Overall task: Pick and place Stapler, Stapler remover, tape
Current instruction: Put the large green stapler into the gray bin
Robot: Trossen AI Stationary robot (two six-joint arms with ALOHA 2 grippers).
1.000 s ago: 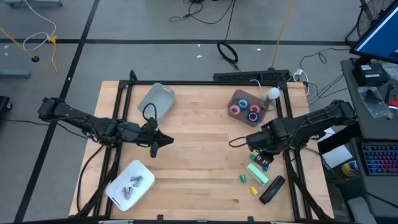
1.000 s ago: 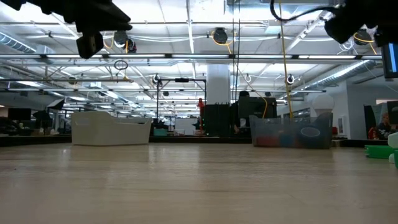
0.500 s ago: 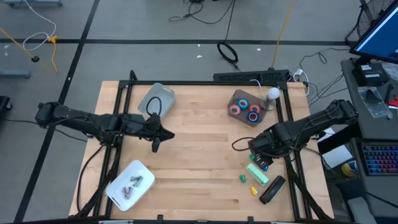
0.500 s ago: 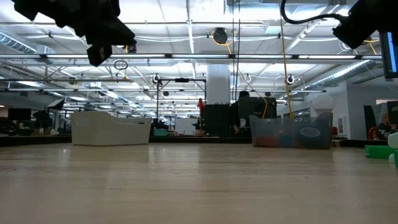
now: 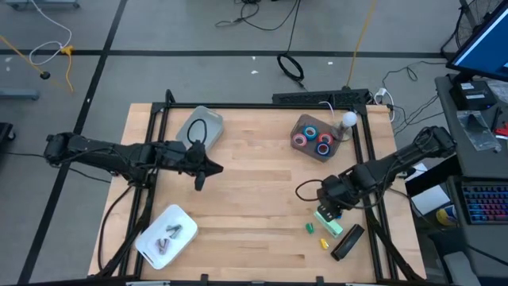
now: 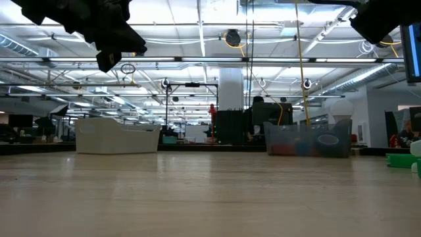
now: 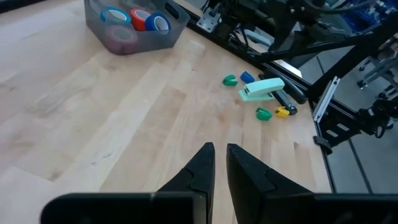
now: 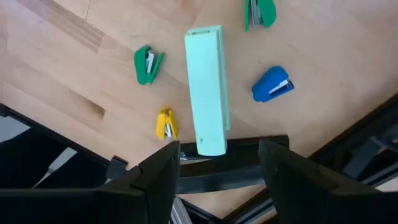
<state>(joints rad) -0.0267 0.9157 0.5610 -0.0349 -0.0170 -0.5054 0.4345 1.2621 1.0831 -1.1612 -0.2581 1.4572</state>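
I should carry on lowering my right gripper, as its open fingers face the mint-green stapler's long sides (image 8: pixel 208 90), and then close it on the mint-green stapler's end (image 8: pixel 212 140) next to the black stapler.
A mint-green stapler (image 5: pixel 329 222) (image 8: pixel 206 87) lies flat on the table near the right edge. Small staplers lie around it: green (image 8: pixel 148 64), yellow (image 8: pixel 165 123) and blue (image 8: pixel 272 84). My right gripper (image 5: pixel 330 205) (image 8: pixel 219 177) hangs open above the stapler's near end, pointing steeply down and touching nothing. Red and blue tape rolls (image 5: pixel 315 139) (image 7: pixel 134 18) sit in a clear bin (image 5: pixel 300 125) at the far right. My left gripper (image 5: pixel 198 176) (image 7: pixel 219 163) hovers over the table's left half, shut but for a narrow slit, with nothing between its fingers.
A black stapler (image 5: pixel 347 242) lies by the near right corner. An empty pale bin (image 5: pixel 200 131) stands at the far left. A white tray (image 5: pixel 167 234) with small grey things sits near left. A white ball (image 5: pixel 349 119) stands beside the tape bin. Bare wood shows mid-table.
My right gripper has moved toward the table's near edge, rolling as it went, and now hangs over the mint-green stapler. My left gripper has swung a little toward the far edge and rolled. Nothing on the table has moved.
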